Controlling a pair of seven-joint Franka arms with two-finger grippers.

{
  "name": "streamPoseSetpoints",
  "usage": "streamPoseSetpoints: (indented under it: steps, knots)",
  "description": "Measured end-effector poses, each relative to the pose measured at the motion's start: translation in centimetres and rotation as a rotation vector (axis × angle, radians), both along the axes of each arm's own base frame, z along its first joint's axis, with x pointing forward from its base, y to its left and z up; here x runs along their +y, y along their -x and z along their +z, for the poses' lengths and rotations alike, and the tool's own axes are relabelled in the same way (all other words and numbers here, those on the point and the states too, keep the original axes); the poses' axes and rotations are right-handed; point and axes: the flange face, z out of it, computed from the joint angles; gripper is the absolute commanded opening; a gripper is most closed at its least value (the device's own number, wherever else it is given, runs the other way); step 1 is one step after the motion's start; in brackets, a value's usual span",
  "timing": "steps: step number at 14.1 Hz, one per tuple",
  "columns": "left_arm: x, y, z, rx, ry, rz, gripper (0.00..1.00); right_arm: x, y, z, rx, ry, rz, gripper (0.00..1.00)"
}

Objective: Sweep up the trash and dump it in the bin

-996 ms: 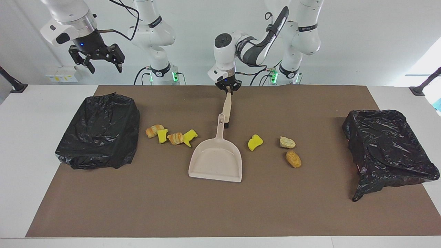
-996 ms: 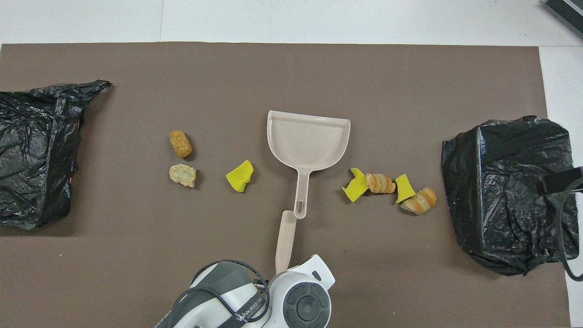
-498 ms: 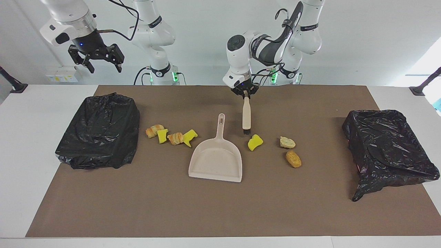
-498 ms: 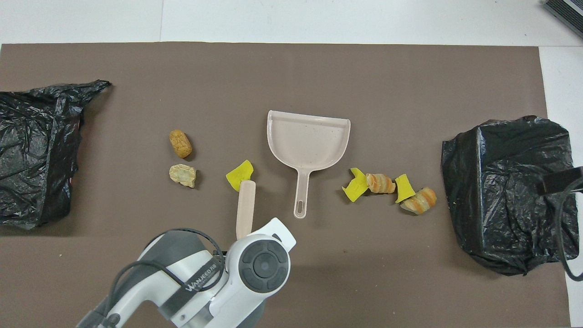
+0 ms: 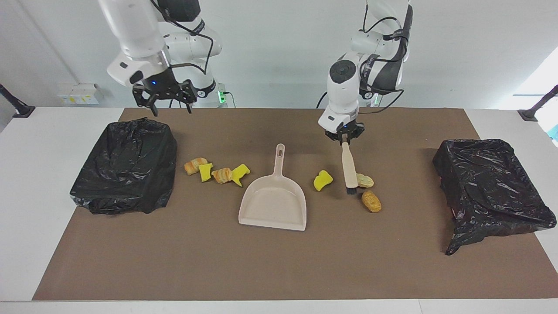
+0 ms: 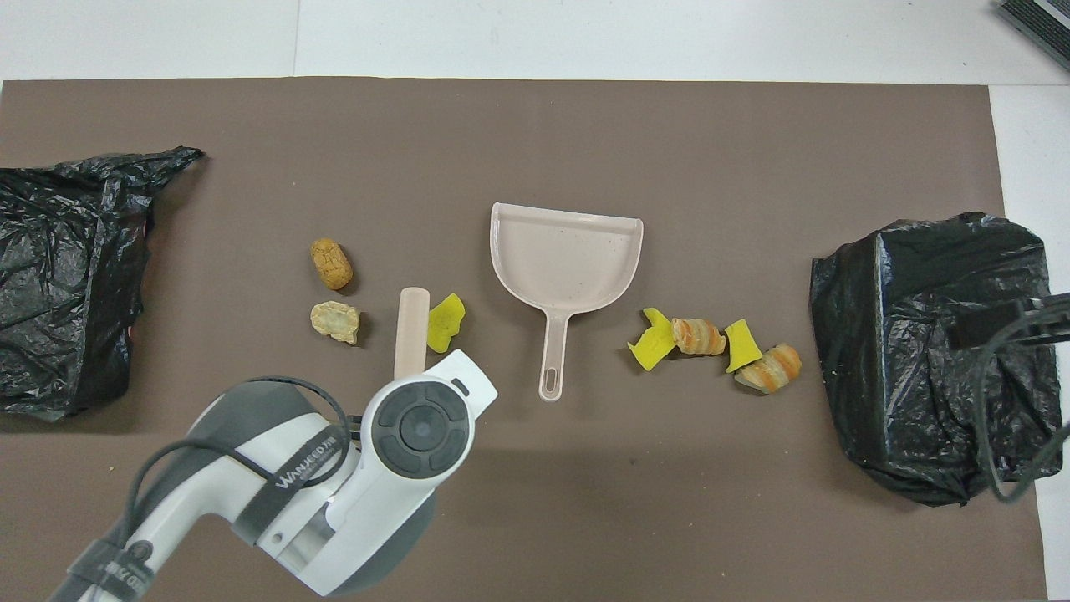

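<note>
The beige dustpan's handle (image 6: 554, 351) points toward the robots and is clear of the trash. My right gripper stays open and next moves toward the handle (image 6: 552, 380) until its fingers are on both sides of the handle.
My left gripper (image 5: 344, 138) is shut on the top of a beige brush (image 5: 348, 168), which hangs tilted. Its dark bristles (image 5: 351, 190) are low over the mat between a yellow scrap (image 5: 323, 180) and a tan scrap (image 5: 364, 180), close to the tan one. An orange-brown scrap (image 5: 371, 201) lies just farther from the robots. In the overhead view the left arm hides the gripper and only the brush (image 6: 411, 330) shows. Several more pieces of trash (image 5: 216, 172) lie beside the beige dustpan (image 5: 273, 200), toward the right arm's end. My right gripper (image 5: 165, 98) hangs open above the mat.
Two bins wrapped in black bags stand at the table's ends: one (image 5: 126, 165) at the right arm's end, beside the right gripper, and one (image 5: 488, 183) at the left arm's end. A brown mat (image 5: 261, 261) covers the table.
My left gripper has carried the brush from beside the dustpan's handle toward the left arm's end, past the yellow scrap. My right gripper has swung in toward the table and come lower.
</note>
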Motion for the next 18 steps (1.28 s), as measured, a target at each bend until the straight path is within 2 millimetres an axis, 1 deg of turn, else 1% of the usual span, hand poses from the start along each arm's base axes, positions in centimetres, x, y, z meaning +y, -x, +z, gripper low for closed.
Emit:
streamPoseSetpoints:
  steps: [3, 5, 6, 7, 8, 10, 11, 13, 16, 17, 18]
  knots:
    - [3.9, -4.4, -0.2, -0.027, 0.022, 0.034, 0.0, 7.6, -2.8, -6.6, 0.0, 0.002, -0.071, 1.0]
    - [6.9, -6.3, -0.7, -0.03, 0.033, 0.011, 0.0, 11.3, -4.0, -10.5, 0.007, -0.033, -0.151, 1.0]
    - [8.9, -7.2, -1.0, -0.025, 0.039, -0.022, 0.0, 12.8, -4.4, -12.1, 0.015, -0.042, -0.178, 1.0]
    - [11.0, -8.1, -1.2, -0.026, 0.047, -0.052, 0.0, 14.3, -4.6, -13.3, 0.017, -0.049, -0.191, 1.0]
    - [13.1, -8.8, -1.3, -0.029, 0.052, -0.068, 0.0, 15.9, -4.6, -14.2, 0.012, -0.062, -0.195, 1.0]
    - [16.2, -9.5, -1.6, -0.022, 0.055, -0.09, 0.0, 19.1, -3.8, -15.4, 0.019, -0.078, -0.191, 1.0]
    - [17.1, -9.6, -1.8, -0.013, 0.056, -0.103, 0.0, 20.4, -3.3, -16.0, 0.028, -0.074, -0.19, 1.0]
    - [17.9, -9.3, -2.4, 0.009, 0.057, -0.136, 0.0, 22.6, -2.4, -17.4, 0.037, -0.067, -0.189, 1.0]
    - [17.8, -8.6, -3.8, 0.023, 0.067, -0.201, 0.0, 25.9, -1.5, -21.2, 0.04, -0.057, -0.225, 1.0]
    - [17.7, -8.3, -4.4, 0.024, 0.072, -0.21, 0.0, 26.7, -1.2, -22.4, 0.047, -0.049, -0.234, 1.0]
    - [17.4, -7.8, -4.9, 0.03, 0.075, -0.216, 0.0, 26.9, -1.1, -23.4, 0.056, -0.041, -0.236, 1.0]
